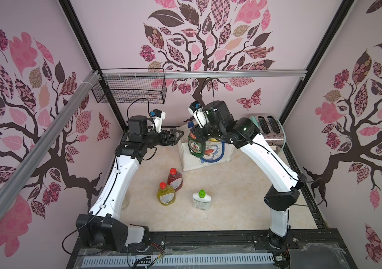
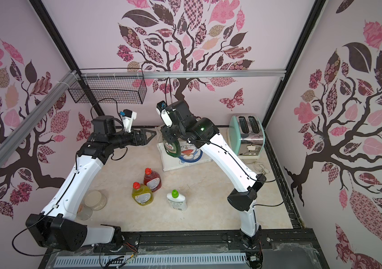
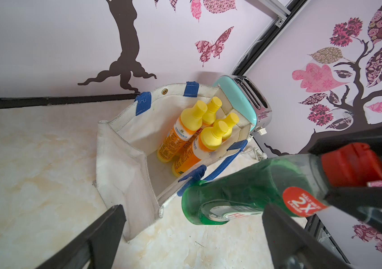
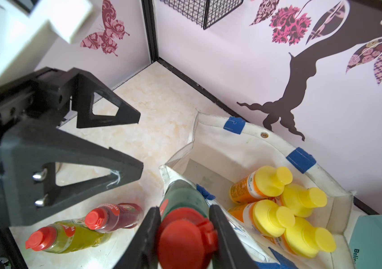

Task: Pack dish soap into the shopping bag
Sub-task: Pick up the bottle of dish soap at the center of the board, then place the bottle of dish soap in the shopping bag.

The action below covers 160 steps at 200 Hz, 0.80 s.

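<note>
The green bottle's base (image 1: 196, 153) hangs outside the bag's front rim, so the robot's right gripper should first raise the bottle over the bag's rim and then lower it into the bag's empty end (image 4: 205, 172).
My right gripper (image 4: 184, 216) is shut on the red cap of a dark green dish soap bottle (image 1: 195, 145), which hangs base down over the front rim of the shopping bag (image 1: 208, 161). The white bag (image 3: 124, 163) stands open, with several orange, yellow-capped bottles (image 3: 185, 130) inside. My left gripper (image 1: 178, 134) hovers open and empty just left of the bag. Three bottles stand on the table: a red one (image 1: 175, 178), a yellow-green one (image 1: 166, 194) and a white one with a green cap (image 1: 201, 199).
A mint-and-steel toaster (image 2: 247, 135) stands right of the bag at the back, its cable (image 2: 259, 166) trailing forward. A wire basket (image 1: 129, 90) hangs on the back wall. A clear jar (image 2: 95, 200) sits beside the left arm.
</note>
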Each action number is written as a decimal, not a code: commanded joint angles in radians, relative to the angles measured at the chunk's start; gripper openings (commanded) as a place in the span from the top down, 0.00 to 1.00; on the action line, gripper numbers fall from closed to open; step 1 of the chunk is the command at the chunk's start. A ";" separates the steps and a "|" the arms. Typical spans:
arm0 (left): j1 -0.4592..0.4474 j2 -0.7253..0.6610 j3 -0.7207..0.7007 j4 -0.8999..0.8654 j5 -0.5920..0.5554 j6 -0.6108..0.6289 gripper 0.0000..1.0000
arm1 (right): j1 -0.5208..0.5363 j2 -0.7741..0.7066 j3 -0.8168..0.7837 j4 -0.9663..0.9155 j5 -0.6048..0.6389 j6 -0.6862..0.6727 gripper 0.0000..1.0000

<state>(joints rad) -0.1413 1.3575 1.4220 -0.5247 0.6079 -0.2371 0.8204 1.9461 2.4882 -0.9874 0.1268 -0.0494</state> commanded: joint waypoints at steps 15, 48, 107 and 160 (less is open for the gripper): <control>0.004 0.009 0.006 0.017 0.017 -0.004 0.02 | -0.019 -0.050 0.089 0.108 0.051 -0.026 1.00; 0.004 0.014 0.010 0.017 0.038 -0.007 0.02 | -0.031 -0.065 0.093 0.174 0.114 -0.053 1.00; -0.001 0.020 0.017 0.016 0.043 -0.011 0.02 | -0.064 -0.058 0.086 0.297 0.137 -0.106 1.00; -0.009 0.024 0.021 0.032 0.052 -0.022 0.02 | -0.067 0.003 0.081 0.404 0.080 -0.150 1.00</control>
<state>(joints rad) -0.1440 1.3754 1.4220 -0.5140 0.6411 -0.2546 0.7494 1.9442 2.5256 -0.7807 0.2306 -0.1593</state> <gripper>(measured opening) 0.982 0.351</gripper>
